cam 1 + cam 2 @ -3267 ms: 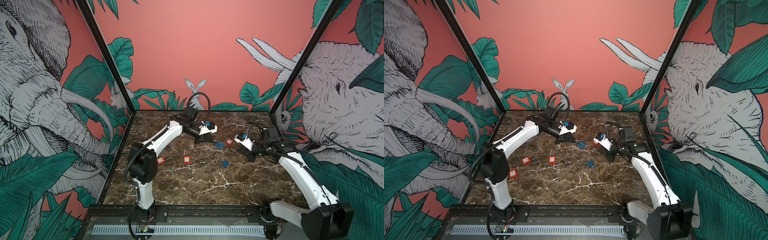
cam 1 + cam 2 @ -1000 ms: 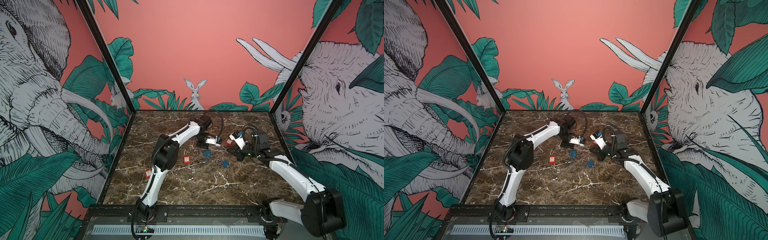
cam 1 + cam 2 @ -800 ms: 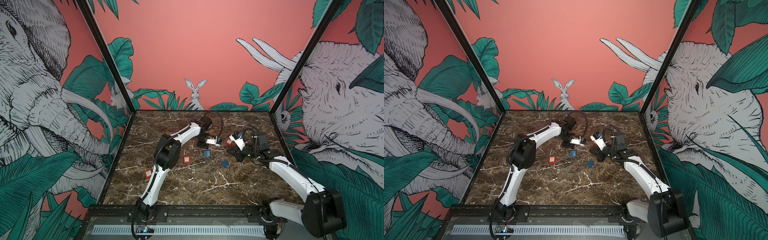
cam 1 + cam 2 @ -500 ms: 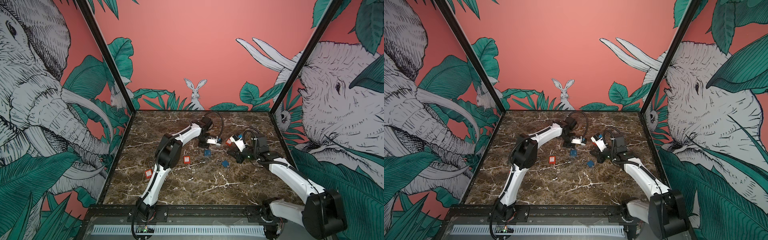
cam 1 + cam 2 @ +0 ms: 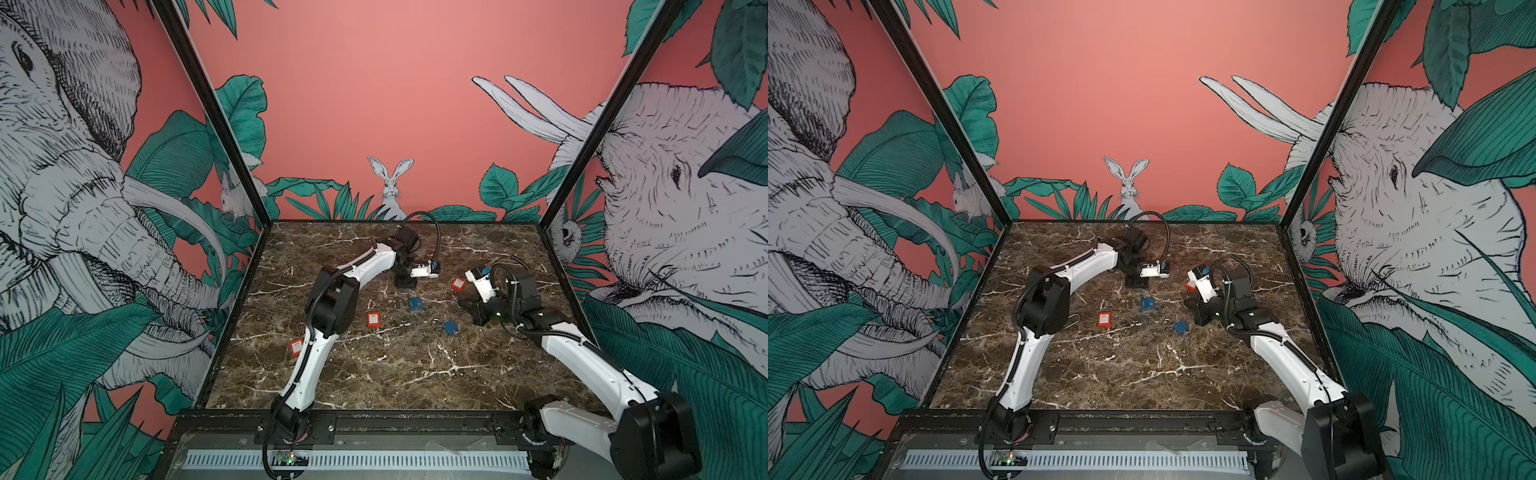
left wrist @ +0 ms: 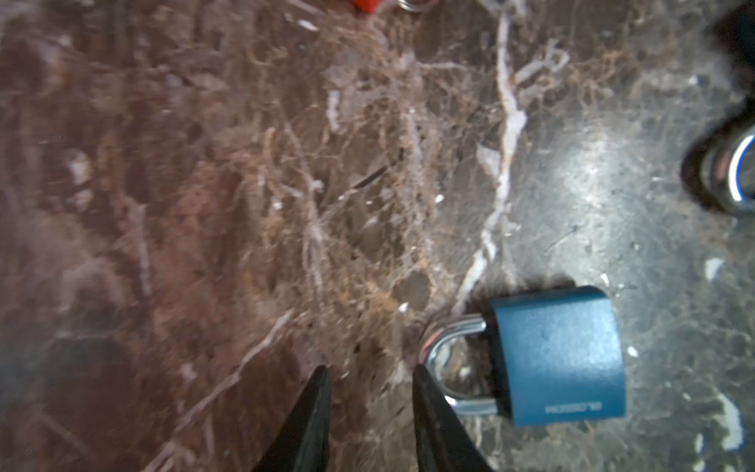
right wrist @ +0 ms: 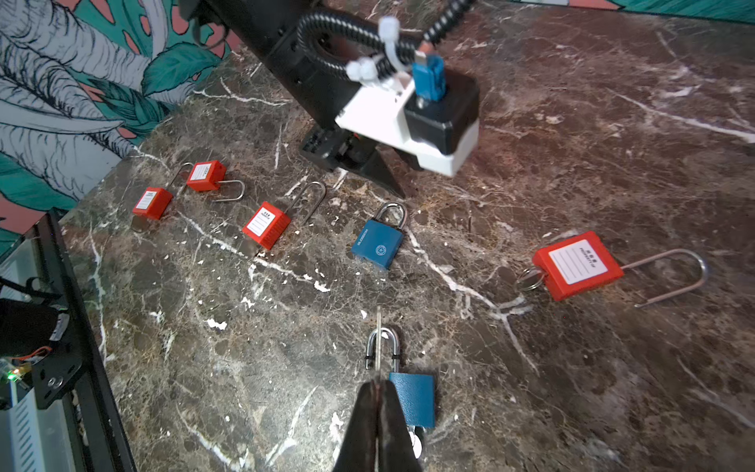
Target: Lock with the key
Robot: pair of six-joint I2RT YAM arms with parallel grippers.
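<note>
The far blue padlock's shackle (image 6: 429,339) sits shut in its body. I keep moving the key with my right gripper to the clear marble (image 5: 427,304) beside it and let go there.
A blue padlock (image 6: 555,355) lies flat on the marble, its steel shackle (image 6: 445,367) right beside one finger of my left gripper (image 6: 371,374), which is open with nothing between its jaws. Both top views show that padlock (image 5: 415,304) (image 5: 1147,304) just in front of the left gripper (image 5: 405,283). My right gripper (image 7: 378,384) is shut on a thin metal key (image 7: 378,341) whose blade sticks out past the fingertips. Under it lies a second blue padlock (image 7: 412,402) with a shackle (image 7: 382,345) and a key ring at its base, also seen in a top view (image 5: 451,327).
Red long-shackle padlocks lie scattered: one at the right (image 7: 578,265), one mid-left (image 7: 265,224), two near the left wall (image 7: 206,175) (image 7: 152,202). The black frame rail (image 7: 77,327) borders the marble table (image 5: 374,374). Walls enclose three sides.
The left gripper's jaws have come apart next to the blue padlock, which now lies nearer the middle than three seconds ago. The right gripper has drifted slightly right, still shut.
</note>
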